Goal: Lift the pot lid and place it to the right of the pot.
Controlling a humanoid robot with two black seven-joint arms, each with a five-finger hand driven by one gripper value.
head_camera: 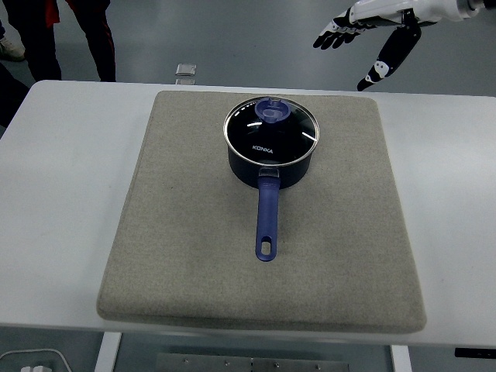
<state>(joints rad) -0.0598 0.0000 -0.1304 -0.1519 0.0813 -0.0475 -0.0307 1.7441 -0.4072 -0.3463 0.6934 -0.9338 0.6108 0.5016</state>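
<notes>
The glass lid [267,136] lets only plain darkness show through, so the dark blue pot [245,170] should be empty when I lift the lid.
A dark blue pot [270,164] stands on the grey mat [178,232], toward its far middle, with its long blue handle [266,221] pointing at the near edge. The glass lid [271,128] with a blue knob [273,111] rests on the pot. My right hand [358,39] hovers high at the top right, beyond the mat's far right corner and well apart from the lid. Its fingers are spread and hold nothing. The left arm does not show.
The mat covers most of the white table [62,178]. A small square object [184,70] lies on the floor past the table's far edge. A person's legs [74,35] stand at the top left.
</notes>
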